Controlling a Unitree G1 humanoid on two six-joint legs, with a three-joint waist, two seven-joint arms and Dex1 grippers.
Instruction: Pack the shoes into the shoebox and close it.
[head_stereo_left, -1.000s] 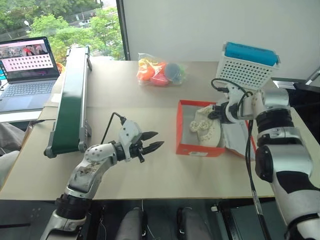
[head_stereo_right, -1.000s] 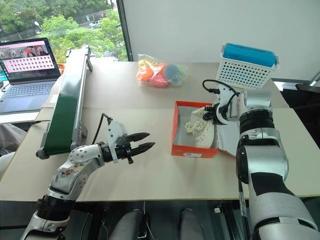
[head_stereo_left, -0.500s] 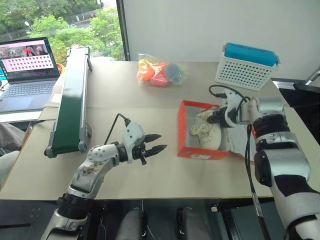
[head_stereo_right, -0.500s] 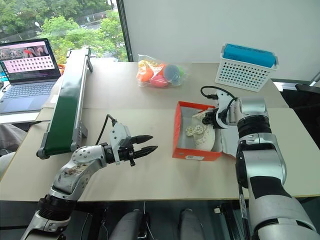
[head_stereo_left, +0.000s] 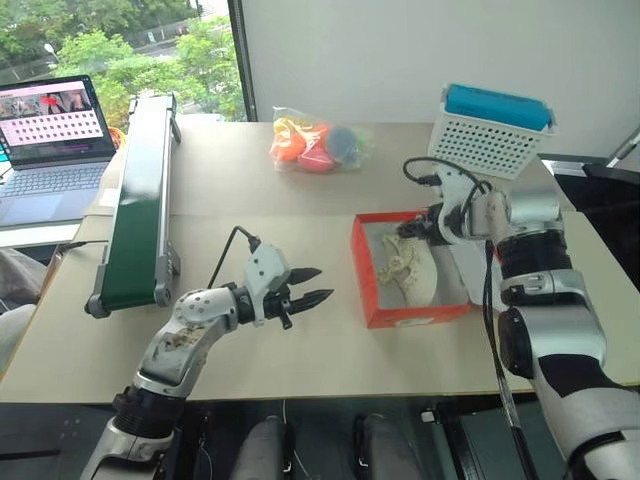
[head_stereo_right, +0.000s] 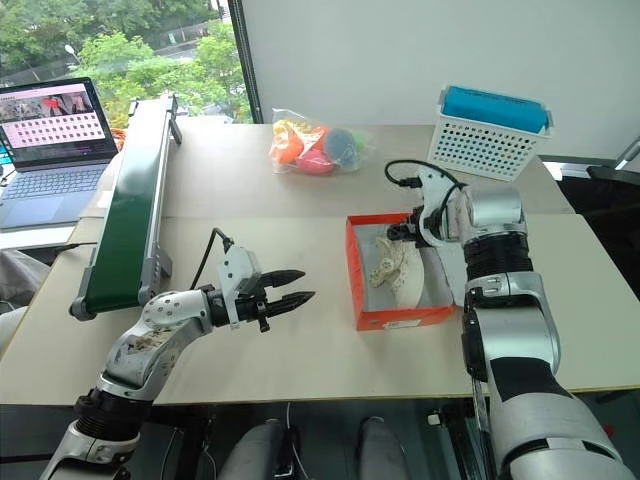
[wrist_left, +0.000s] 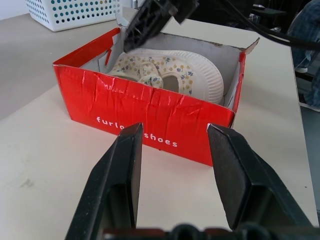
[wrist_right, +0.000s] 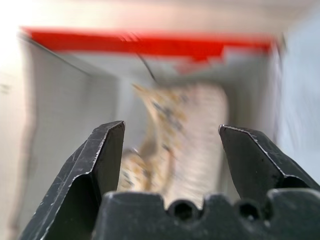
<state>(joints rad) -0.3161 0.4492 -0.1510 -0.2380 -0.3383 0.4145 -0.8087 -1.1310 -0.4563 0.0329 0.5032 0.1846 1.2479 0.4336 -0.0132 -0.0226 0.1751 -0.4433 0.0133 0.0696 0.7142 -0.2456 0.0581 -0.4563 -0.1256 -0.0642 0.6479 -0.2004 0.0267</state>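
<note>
The cream shoe has thin cloth edges all around the opening (wrist_left: 172, 82), so its heel end (wrist_left: 188, 76) will squeeze inward when the robot's left gripper pinches it.
The orange-red shoebox (head_stereo_left: 412, 314) stands open right of the table's middle. Its lid (head_stereo_left: 470, 272) is folded out to the right. The cream shoes (head_stereo_left: 408, 268) lie inside, tipped on their sides, and the left wrist view shows the shoes (wrist_left: 167, 75) with one ribbed sole up. My right gripper (head_stereo_left: 412, 228) hovers open just above the box's far end, with nothing between its fingers, and the blurred shoes (wrist_right: 180, 135) lie below it. My left gripper (head_stereo_left: 318, 285) stands open and empty above the table left of the shoebox (wrist_left: 150, 117), pointing at its side wall.
A long green conveyor (head_stereo_left: 140, 190) runs along the left of the table, with a laptop (head_stereo_left: 55, 140) beyond it. A clear bag of orange and blue toys (head_stereo_left: 315, 145) lies at the back. A white basket with a teal top (head_stereo_left: 492, 130) stands back right.
My right gripper has opened, let go of the shoe in the box and risen a little. The box has turned slightly. The left gripper has stayed put.
</note>
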